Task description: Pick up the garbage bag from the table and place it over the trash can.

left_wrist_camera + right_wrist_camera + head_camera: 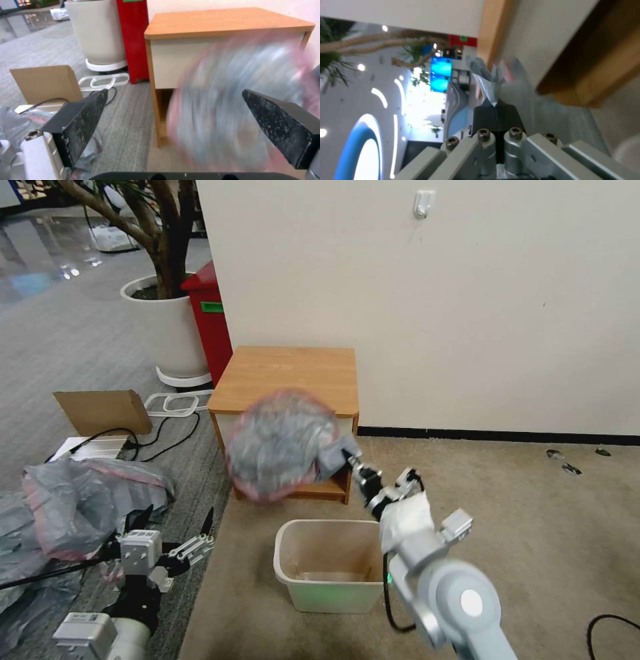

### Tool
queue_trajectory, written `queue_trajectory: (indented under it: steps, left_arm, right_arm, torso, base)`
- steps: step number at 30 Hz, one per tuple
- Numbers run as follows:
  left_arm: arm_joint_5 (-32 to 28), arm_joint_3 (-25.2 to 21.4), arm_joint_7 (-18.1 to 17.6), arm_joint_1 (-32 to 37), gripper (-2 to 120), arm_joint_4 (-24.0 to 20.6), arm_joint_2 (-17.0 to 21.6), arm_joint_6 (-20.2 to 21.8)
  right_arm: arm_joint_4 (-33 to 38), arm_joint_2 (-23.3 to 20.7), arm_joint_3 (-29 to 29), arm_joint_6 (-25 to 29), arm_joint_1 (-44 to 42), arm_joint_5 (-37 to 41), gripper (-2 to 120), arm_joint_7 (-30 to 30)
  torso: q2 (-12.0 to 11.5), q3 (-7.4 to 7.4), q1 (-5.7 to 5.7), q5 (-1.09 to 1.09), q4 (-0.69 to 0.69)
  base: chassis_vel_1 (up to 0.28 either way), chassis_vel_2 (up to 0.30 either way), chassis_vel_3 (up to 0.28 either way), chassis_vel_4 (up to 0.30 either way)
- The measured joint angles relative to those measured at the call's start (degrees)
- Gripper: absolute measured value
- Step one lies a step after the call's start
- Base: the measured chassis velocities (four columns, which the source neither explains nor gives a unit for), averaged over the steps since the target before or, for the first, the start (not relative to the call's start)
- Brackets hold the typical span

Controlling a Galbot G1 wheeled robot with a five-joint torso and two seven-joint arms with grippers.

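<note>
I expect the bag (pixel 281 444) to sink and line the trash can when I push inside, because the garbage bag's crinkled film is bunched loosely inside its pink rim (pixel 263 497).
The garbage bag (pixel 280 443), grey and crinkled with a pink rim, hangs blurred in the air in front of the table (pixel 287 370), above and a little left of the cream trash can (pixel 330 595) on the carpet. My right gripper (pixel 343 450) is shut on the bag's right edge; in the right wrist view the closed fingertips (pixel 494 106) pinch a fold of the bag (pixel 486 82). My left gripper (pixel 177 521) is open low at the left. In the left wrist view it (pixel 175 92) faces the blurred bag (pixel 240 105) and the table (pixel 226 22).
A heap of grey-pink bags (pixel 73 500) lies on the floor at the left under the left arm. Behind it are a cardboard box (pixel 103 410) and cables. A white plant pot (pixel 167 327) and a red cabinet (pixel 210 320) stand left of the table. The wall runs behind.
</note>
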Motion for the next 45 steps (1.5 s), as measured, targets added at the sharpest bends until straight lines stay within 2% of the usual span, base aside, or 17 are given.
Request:
queue_trajectory:
  steps: [6, 12, 19, 33, 34, 37, 38, 45]
  left_arm:
    - [0.0, -0.1, 0.0, -0.2, 100, 0.0, 0.2, 0.0]
    - [0.0, 0.1, 0.0, -0.5, 100, 0.0, 0.1, 0.1]
    - [-0.1, 0.5, 0.0, -0.6, 100, 0.0, 0.0, 0.7]
    - [-0.2, 0.9, -0.1, -0.7, 100, 0.0, -0.1, 1.2]
    - [-0.2, 0.9, -0.1, -0.7, 100, 0.0, -0.1, 1.2]
    - [-0.2, 1.1, -0.1, -0.7, 100, 0.0, -0.2, 1.1]
    - [-0.2, 1.1, -0.1, -0.7, 100, 0.0, -0.2, 1.1]
    - [-0.2, 2.1, -0.2, -1.2, 100, 0.0, -0.3, 1.6]
  right_arm:
    - [1.2, -2.4, 0.3, -1.3, -3.8, -0.7, 0, 2.5]
    - [0.4, -4.6, 6.3, -2.8, -6.5, -0.7, 0, 5.6]
    - [1.1, -6.2, 9.9, -5.3, -10.2, -1.6, 0, 6.2]
    - [-0.1, -6.3, 7.7, -7.1, -12.7, -4.4, 1, 12.0]
    - [-0.2, -6.3, 7.7, -7.1, -12.7, -4.8, 2, 12.3]
    - [0.9, -7.0, 8.9, -7.2, -13.4, -6.0, 20, 14.2]
    - [0.9, -7.0, 8.9, -7.2, -13.4, -6.0, 20, 14.2]
    - [4.2, -7.8, 11.1, -7.4, -15.1, -5.9, 45, 17.5]
  torso:
    - [0.0, 0.00, 0.00, 0.00, 0.00]
    - [0.0, 0.00, 0.00, 0.01, 0.00]
    - [0.0, 0.00, 0.00, 0.01, 0.00]
    - [0.0, 0.00, 0.00, 0.00, 0.00]
    - [0.0, 0.00, 0.00, 0.00, 0.00]
    - [0.0, 0.01, 0.00, 0.00, 0.00]
    - [0.0, 0.01, 0.00, 0.00, 0.00]
    - [0.0, 0.01, 0.00, 0.00, 0.00]
  base:
    - [0.000, 0.000, 0.000, 0.000]
    - [0.000, 0.000, 0.000, 0.000]
    - [0.000, 0.000, 0.000, 0.000]
    - [0.000, 0.000, 0.000, 0.000]
    - [0.000, 0.000, 0.000, 0.000]
    - [0.000, 0.000, 0.000, 0.000]
    - [0.000, 0.000, 0.000, 0.000]
    - [0.000, 0.000, 0.000, 0.000]
